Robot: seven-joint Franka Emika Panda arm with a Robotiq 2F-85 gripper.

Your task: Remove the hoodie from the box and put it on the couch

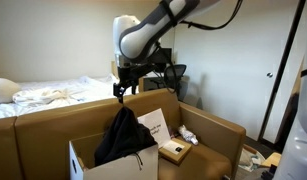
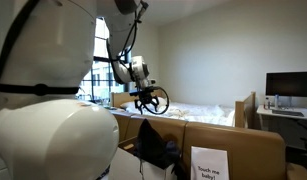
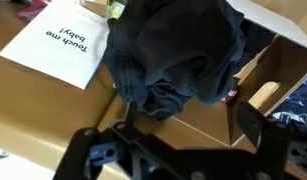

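Observation:
The black hoodie (image 1: 120,132) lies bunched in loose folds over the box's edge (image 1: 138,148), so it will open out into a long hanging drape when I lift it.
The black hoodie (image 1: 123,137) stands bunched in a peak over the big white box (image 1: 93,165), which sits on the brown couch (image 1: 218,130). My gripper (image 1: 120,93) hangs just above the hoodie's top. In the wrist view my gripper (image 3: 190,112) has its fingers wide apart with nothing between them. The hoodie (image 3: 178,50) lies just past the fingertips and touches neither finger. The box (image 3: 283,60) shows beside it. The hoodie (image 2: 151,140) and my gripper (image 2: 145,100) also show in an exterior view, by the couch back (image 2: 233,145).
A white sign reading "Touch me baby!" (image 1: 153,125) leans on the couch and also shows in the wrist view (image 3: 53,45). A small flat tan box (image 1: 173,151) lies on the seat. A bed with white sheets (image 1: 43,95) stands behind the couch.

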